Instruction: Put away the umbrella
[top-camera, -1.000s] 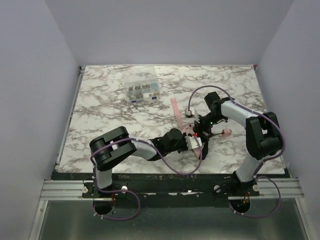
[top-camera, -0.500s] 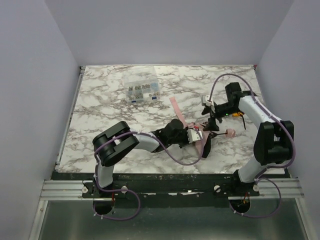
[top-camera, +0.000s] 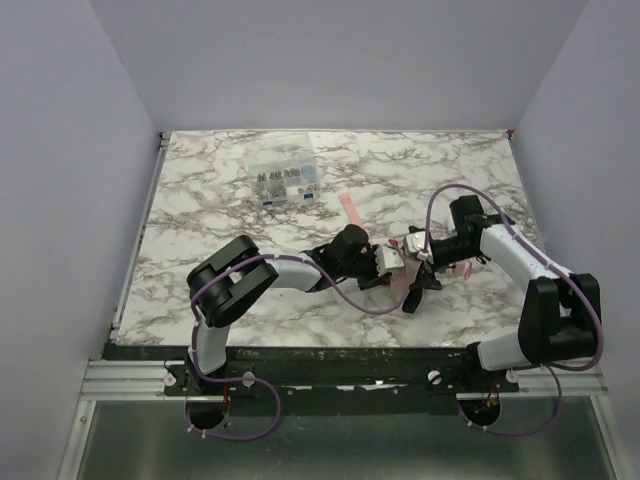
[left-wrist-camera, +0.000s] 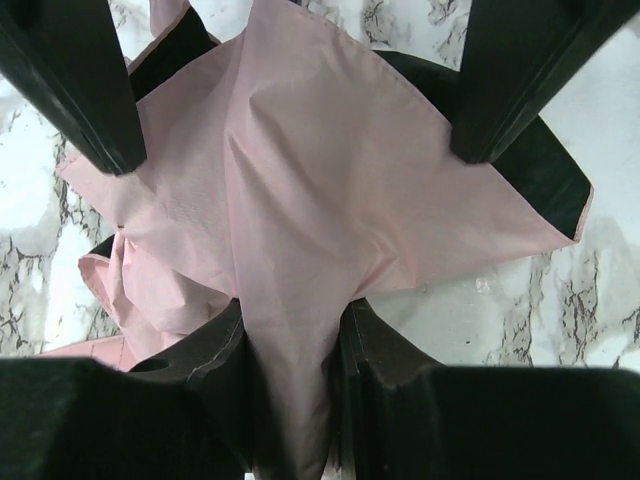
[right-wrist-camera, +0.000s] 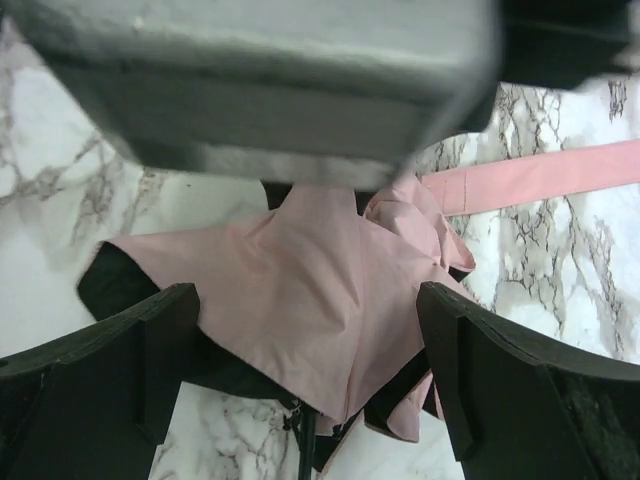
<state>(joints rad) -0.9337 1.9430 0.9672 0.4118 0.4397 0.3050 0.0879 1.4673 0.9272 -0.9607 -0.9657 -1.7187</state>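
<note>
Next, my right gripper squeezes the spread canopy around the umbrella's shaft before the strap closes, since my left gripper is pinching one fold while the canopy's edges flare wide.
The umbrella is a crumpled pale pink bundle lying on the marble table, right of centre. Its pink strap trails off to the back left, and its small pink handle pokes out on the right. My left gripper is shut on a fold of the pink canopy, which is pinched between its jaws. Facing it, my right gripper stands open, its fingers straddling the same fabric without touching it. A thin black shaft shows under the cloth.
A clear plastic compartment box of small parts stands at the back of the table, left of centre. The pink strap lies flat on the marble. Grey walls close in the table on three sides.
My right gripper has opened wide, swung out to the right and risen over the fabric. My left gripper has moved away from the near edge, still pinching the fabric.
</note>
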